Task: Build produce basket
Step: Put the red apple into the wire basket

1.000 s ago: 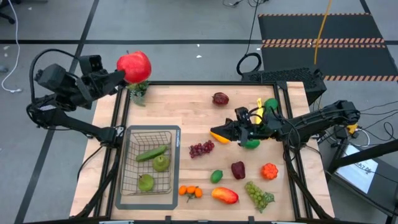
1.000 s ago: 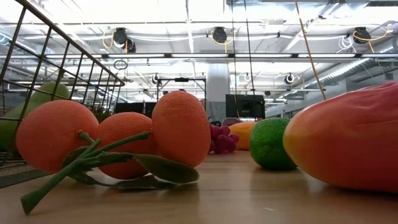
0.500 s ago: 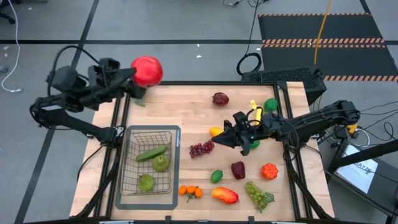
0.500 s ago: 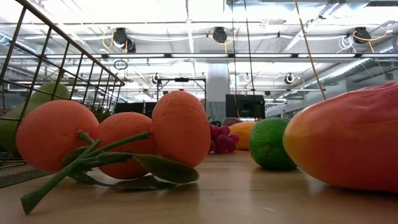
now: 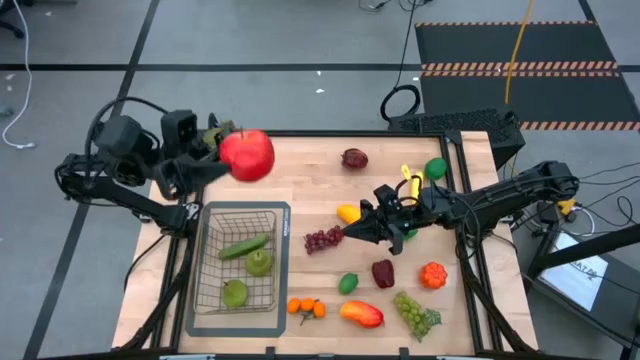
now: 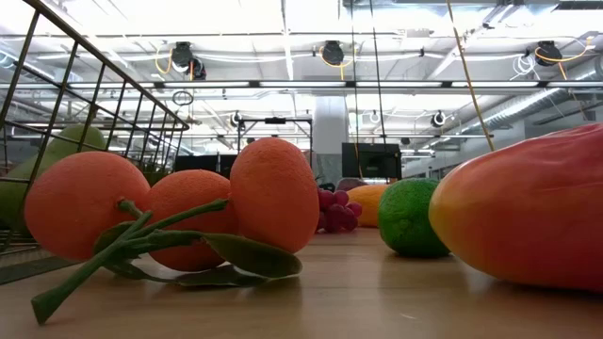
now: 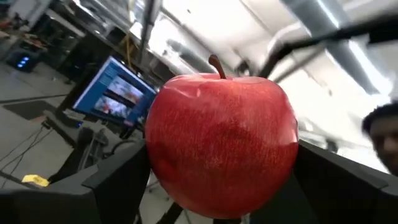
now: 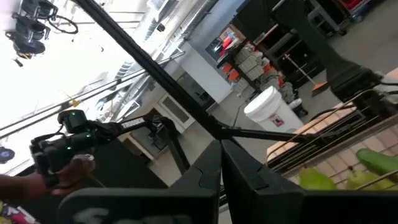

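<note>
My left gripper is pointing up, and the red apple is past the wire basket. Next, I turn the fingers down and lower the apple next to the nearer pear.
A big red apple hangs above the table's far left corner, between the fingers of my left gripper. The wire basket stands at the near left on a grey mat and holds a cucumber and two green pears. My right gripper is shut and empty. It hovers over mid-table beside a yellow mango and purple grapes. More produce lies to the right: a lime, oranges, a red-yellow mango and green grapes. My left gripper pinches the apple's two opposite sides between its two fingers. The fingers come from the table's left, about level and tipped slightly upward. The apple sits with its stem up, lifted clear of the table.
A leafy sprig shows partly behind my left gripper at the far left corner. A dark fruit, a banana and a green fruit lie near the far edge. The low view shows the oranges, lime and mango close up.
My left gripper has carried the apple from beyond the table's far left corner toward the right and the near edge, so it now hangs over the corner of the tabletop. The hold on the apple has stayed the same.
</note>
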